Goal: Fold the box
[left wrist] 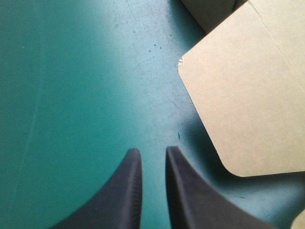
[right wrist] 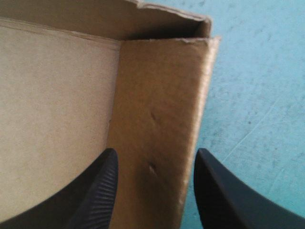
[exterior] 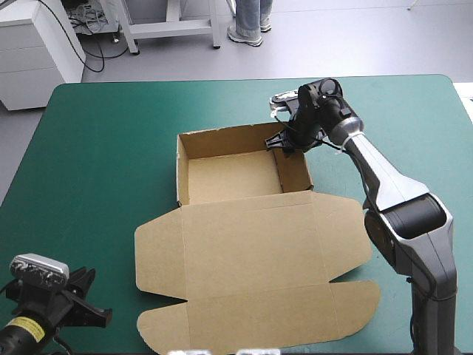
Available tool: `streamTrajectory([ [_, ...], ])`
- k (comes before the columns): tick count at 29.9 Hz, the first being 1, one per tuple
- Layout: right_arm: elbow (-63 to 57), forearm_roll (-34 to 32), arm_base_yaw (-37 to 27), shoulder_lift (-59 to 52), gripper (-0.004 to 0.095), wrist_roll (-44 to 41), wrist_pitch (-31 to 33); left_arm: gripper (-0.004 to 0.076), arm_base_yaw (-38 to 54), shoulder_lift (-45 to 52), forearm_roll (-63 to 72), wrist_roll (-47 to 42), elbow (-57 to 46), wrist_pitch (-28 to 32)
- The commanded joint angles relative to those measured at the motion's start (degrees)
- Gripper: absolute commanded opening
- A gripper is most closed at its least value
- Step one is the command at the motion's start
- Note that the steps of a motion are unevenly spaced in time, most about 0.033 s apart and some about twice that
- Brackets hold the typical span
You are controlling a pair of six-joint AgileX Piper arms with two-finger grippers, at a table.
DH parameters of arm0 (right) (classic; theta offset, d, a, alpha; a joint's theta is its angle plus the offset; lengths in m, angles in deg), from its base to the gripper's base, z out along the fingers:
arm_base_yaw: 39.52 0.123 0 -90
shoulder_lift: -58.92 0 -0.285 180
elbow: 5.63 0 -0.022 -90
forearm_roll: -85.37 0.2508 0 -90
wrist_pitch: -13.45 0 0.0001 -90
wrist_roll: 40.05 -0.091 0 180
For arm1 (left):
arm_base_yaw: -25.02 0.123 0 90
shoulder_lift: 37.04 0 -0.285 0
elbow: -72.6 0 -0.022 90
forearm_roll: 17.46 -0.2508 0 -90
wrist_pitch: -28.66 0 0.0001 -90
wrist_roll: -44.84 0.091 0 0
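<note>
A crease (exterior: 247, 198) joins the lid (exterior: 255, 248) to the tray, so the lid will trail along, still open and flat, when I pull the tray's side.
The brown box (exterior: 229, 174) stands mid-table as an open tray with its walls raised. Its lid (exterior: 251, 251) lies flat toward the near edge, side flaps spread. My right gripper (exterior: 290, 144) is at the tray's far right corner. In the right wrist view it (right wrist: 155, 155) is open and straddles the right wall (right wrist: 157, 95), one finger inside the tray and one outside. My left gripper (exterior: 92, 299) hovers near the table's near left corner, apart from the box. Its fingers (left wrist: 152, 150) are shut but for a narrow slit, over bare cover, beside a rounded lid flap (left wrist: 248, 95).
The teal-green cover (exterior: 96, 163) lies bare to the left of the box and along the far edge. The right arm (exterior: 392, 200) crosses the table's right side beside the lid's right flap.
</note>
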Motion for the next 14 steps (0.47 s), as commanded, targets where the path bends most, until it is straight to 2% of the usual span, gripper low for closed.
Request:
streamTrajectory([
  [1, 1.5, -0.3, 0.0, -2.3, 0.0393, -0.4, 0.3, -0.0006, -0.4, 4.8, -0.1, -0.9, -2.5, 6.1],
  [3, 1.5, -0.3, 0.0, -1.9, 0.0275, -0.4, 0.3, -0.0008, -0.4, 7.8, -0.2, -0.9, -3.2, 7.2],
  [6, 1.5, -0.9, 0.0, -1.8, 0.0002, -0.4, 0.3, -0.0008, -0.4, 9.7, -0.6, -0.9, -3.3, 7.1],
  [10, 1.5, -5.6, -0.1, -1.8, -0.0018, 0.0, 0.3, -0.0008, -0.4, 9.7, -0.6, -0.9, -3.4, 7.4],
  [14, 1.6, -10.5, -3.1, -1.9, -0.0018, 0.0, 0.3, -0.0008, -0.4, 9.7, -0.4, -0.9, -3.4, 7.4],
])
